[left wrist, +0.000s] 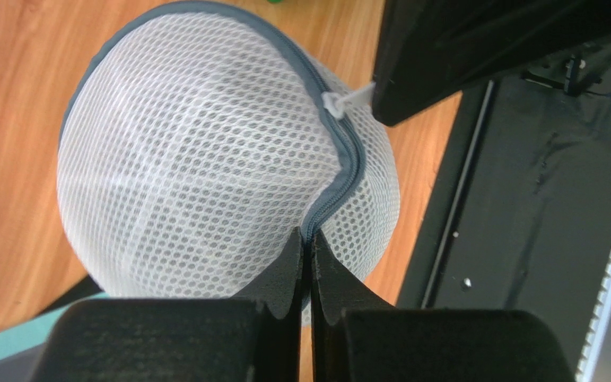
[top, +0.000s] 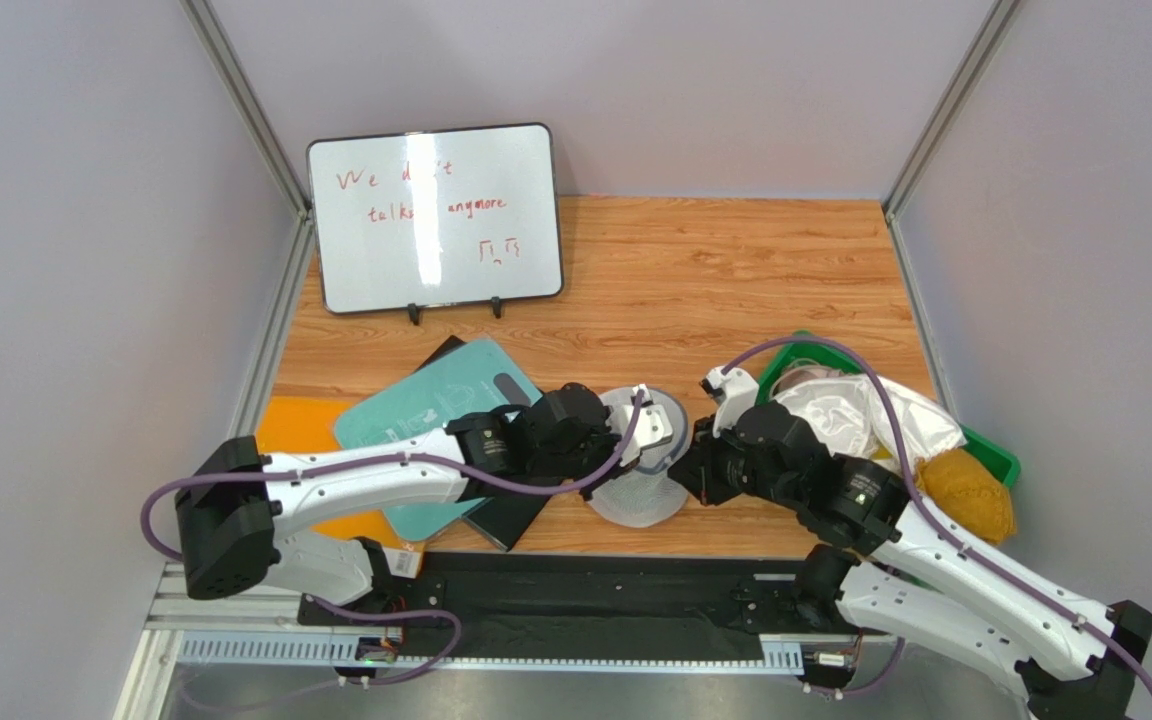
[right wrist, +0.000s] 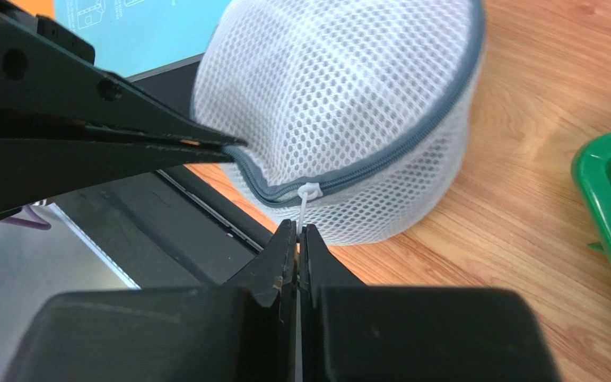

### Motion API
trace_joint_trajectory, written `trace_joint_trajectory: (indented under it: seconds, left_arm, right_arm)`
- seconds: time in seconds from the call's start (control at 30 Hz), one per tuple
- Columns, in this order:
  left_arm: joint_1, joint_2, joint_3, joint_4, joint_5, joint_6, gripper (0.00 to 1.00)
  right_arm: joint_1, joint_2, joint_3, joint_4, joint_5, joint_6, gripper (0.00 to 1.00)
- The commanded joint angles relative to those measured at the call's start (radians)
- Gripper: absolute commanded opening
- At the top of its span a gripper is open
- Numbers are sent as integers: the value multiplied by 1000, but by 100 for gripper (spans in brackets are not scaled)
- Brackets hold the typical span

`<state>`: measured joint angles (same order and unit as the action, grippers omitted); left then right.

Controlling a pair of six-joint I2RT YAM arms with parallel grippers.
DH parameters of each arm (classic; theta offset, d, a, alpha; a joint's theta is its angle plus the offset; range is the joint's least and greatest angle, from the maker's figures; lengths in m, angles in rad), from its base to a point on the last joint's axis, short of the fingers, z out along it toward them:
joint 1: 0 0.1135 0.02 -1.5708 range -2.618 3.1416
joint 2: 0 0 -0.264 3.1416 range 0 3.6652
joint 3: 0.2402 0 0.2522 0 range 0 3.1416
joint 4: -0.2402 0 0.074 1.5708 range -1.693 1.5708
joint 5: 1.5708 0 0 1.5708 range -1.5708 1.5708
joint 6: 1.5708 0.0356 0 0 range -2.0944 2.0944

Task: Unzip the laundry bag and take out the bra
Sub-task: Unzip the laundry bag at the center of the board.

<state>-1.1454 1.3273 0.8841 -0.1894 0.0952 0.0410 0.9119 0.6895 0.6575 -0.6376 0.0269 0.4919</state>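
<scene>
Next, my left gripper opens and grabs the zip rim straighter and nearer to the zip pull, because the zip rim buckles from my left gripper's hold to the zip pull.
The laundry bag is a round white mesh pouch with a grey-blue zip rim, near the table's front edge between both arms. In the left wrist view the bag fills the frame; my left gripper is shut on the grey zip rim. In the right wrist view the bag stands on the wood; my right gripper is shut on the white zip pull. The zip looks closed. The bra is hidden.
A green bin with white cloth and a yellow-brown bundle is at the right. A teal board and orange sheet lie left. A whiteboard stands at the back.
</scene>
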Motion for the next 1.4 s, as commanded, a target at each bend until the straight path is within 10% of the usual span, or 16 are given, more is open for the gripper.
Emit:
trace_joint_trajectory:
  seconds: [0.0, 0.27, 0.47, 0.9, 1.37]
  left_arm:
    - [-4, 26, 76, -4, -49, 100, 0]
    - [-4, -77, -36, -31, -92, 44, 1]
    - [-4, -172, -76, -88, -146, -32, 69]
    - [-4, -303, -56, 24, -93, -139, 76]
    - [10, -201, 213, -243, -9, -191, 77]
  right_arm:
    - [1, -27, 39, -8, 8, -1, 0]
    - [-1, 28, -1, 104, -90, 14, 0]
    - [2, 73, -12, 171, -142, 24, 0]
    - [4, 120, 25, 205, -171, 20, 0]
    - [4, 232, 297, -59, -256, 42, 0]
